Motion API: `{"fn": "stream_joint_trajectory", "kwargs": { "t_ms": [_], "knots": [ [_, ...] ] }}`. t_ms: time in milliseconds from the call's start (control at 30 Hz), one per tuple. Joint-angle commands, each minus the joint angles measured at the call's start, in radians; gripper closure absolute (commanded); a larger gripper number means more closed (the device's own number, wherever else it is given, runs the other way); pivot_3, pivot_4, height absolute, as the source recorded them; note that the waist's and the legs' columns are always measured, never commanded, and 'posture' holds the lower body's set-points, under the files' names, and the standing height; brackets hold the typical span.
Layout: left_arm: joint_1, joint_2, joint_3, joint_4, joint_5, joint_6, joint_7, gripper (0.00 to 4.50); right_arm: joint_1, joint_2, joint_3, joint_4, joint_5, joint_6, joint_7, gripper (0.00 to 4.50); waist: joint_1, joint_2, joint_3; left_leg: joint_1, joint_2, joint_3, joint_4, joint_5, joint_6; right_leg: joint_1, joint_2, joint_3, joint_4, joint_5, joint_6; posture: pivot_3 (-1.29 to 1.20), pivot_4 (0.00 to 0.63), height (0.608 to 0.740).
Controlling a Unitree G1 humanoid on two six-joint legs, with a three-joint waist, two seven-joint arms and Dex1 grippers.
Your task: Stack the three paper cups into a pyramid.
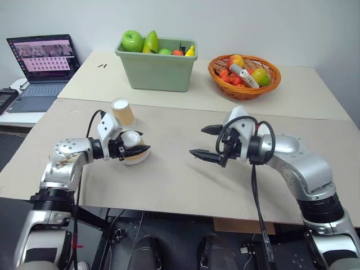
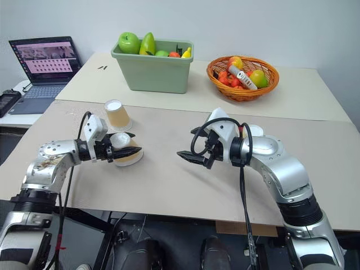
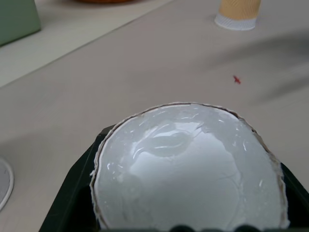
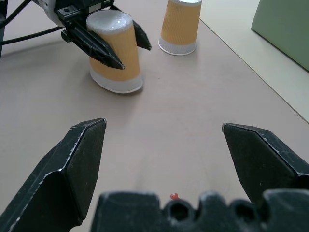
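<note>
My left gripper keeps carrying its paper cup, which has its base (image 1: 131, 138) facing up, to the clear space (image 1: 182, 159) by my right gripper until the cup's rim sits flat.
Three tan paper cups with white rims show. One paper cup (image 1: 122, 111) stands upside down at the left of the near table. Just in front of it, a second paper cup (image 4: 116, 53) is also base-up, and my left gripper (image 1: 140, 144) is shut on its upper part, one black finger on each side. Whether its rim still touches the table I cannot tell. A third paper cup (image 3: 239, 12) stands further right, near my right arm. My right gripper (image 1: 199, 140) hovers open over the middle of the table, pointing left toward the held cup, with nothing between its fingers.
On the far table stand a green bin (image 1: 157, 70) with fruit and an orange wicker basket (image 1: 244, 76) with fruit. A laptop (image 1: 42, 70) sits on a side desk at the far left. A seam runs between the two tables behind the cups.
</note>
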Motion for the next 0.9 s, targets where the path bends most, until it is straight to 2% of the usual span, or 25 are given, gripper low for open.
{"fn": "stream_joint_trajectory", "kwargs": {
  "t_ms": [33,133,300,433,567,633,667,733,900],
  "knots": [
    [-0.099,-0.087,-0.055,0.006,0.015,-0.024,-0.001,1.96,-0.018,-0.018,-0.073,-0.014,0.003,-0.005,-0.017,0.00,0.001,0.000,0.000,-0.001,0.000,0.000,0.000,0.000,0.000,0.000,0.000,0.000,0.000,0.000,0.000,0.00,0.150,0.656],
    [-0.181,-0.207,-0.120,0.123,0.076,-0.085,0.020,1.96,-0.005,-0.030,-0.092,-0.028,0.006,0.003,-0.023,0.00,0.002,0.000,0.000,-0.001,-0.001,0.002,0.001,0.000,0.000,0.001,0.000,-0.001,0.000,0.000,0.000,0.00,0.150,0.656],
    [-0.248,-0.318,-0.168,0.275,0.127,-0.162,0.012,1.96,0.006,-0.034,-0.100,-0.044,0.010,0.014,-0.032,0.00,-0.015,0.000,0.000,-0.001,0.000,0.004,0.000,0.000,0.000,0.000,0.000,0.000,0.000,-0.001,0.001,0.00,0.150,0.656],
    [-0.274,-0.364,-0.194,0.379,0.184,-0.234,0.019,1.96,0.008,-0.033,-0.108,-0.056,0.014,0.026,-0.037,0.00,-0.017,0.000,0.000,0.000,0.000,0.003,0.000,0.000,0.000,0.000,0.000,-0.001,0.001,-0.001,0.001,0.00,0.150,0.656],
    [-0.288,-0.394,-0.182,0.411,0.179,-0.246,0.006,1.96,0.013,-0.032,-0.112,-0.061,0.014,0.030,-0.044,0.00,-0.013,0.000,0.000,0.000,0.000,0.002,0.000,0.000,0.000,0.000,0.000,0.000,0.001,-0.001,0.001,0.00,0.150,0.656],
    [-0.290,-0.400,-0.174,0.409,0.173,-0.247,-0.002,0.98,0.015,-0.030,-0.111,-0.060,0.013,0.030,-0.048,0.00,-0.010,0.000,0.000,0.000,0.000,0.001,0.000,0.000,0.000,0.001,0.000,0.000,0.001,-0.001,0.001,0.00,0.150,0.656],
    [-0.289,-0.399,-0.166,0.401,0.168,-0.247,-0.003,0.76,0.014,-0.028,-0.109,-0.058,0.012,0.028,-0.049,0.00,-0.008,0.000,0.000,0.000,0.000,0.001,0.000,0.000,0.000,0.001,0.000,0.000,0.001,-0.001,0.001,0.00,0.150,0.656],
    [-0.286,-0.387,-0.155,0.375,0.168,-0.249,0.005,0.01,0.013,-0.023,-0.105,-0.051,0.012,0.024,-0.048,0.00,-0.007,0.000,0.000,-0.001,0.000,-0.001,0.000,0.000,0.000,0.000,0.000,0.000,0.000,-0.001,0.001,0.00,0.150,0.656],
    [-0.257,-0.327,-0.099,0.183,0.117,-0.146,0.015,0.01,0.010,-0.009,-0.089,-0.032,0.008,0.012,-0.040,0.00,-0.008,0.000,0.000,-0.001,0.000,-0.004,0.000,0.000,0.000,0.000,0.000,0.000,0.000,-0.001,0.001,0.00,0.150,0.656]
  ]
}}
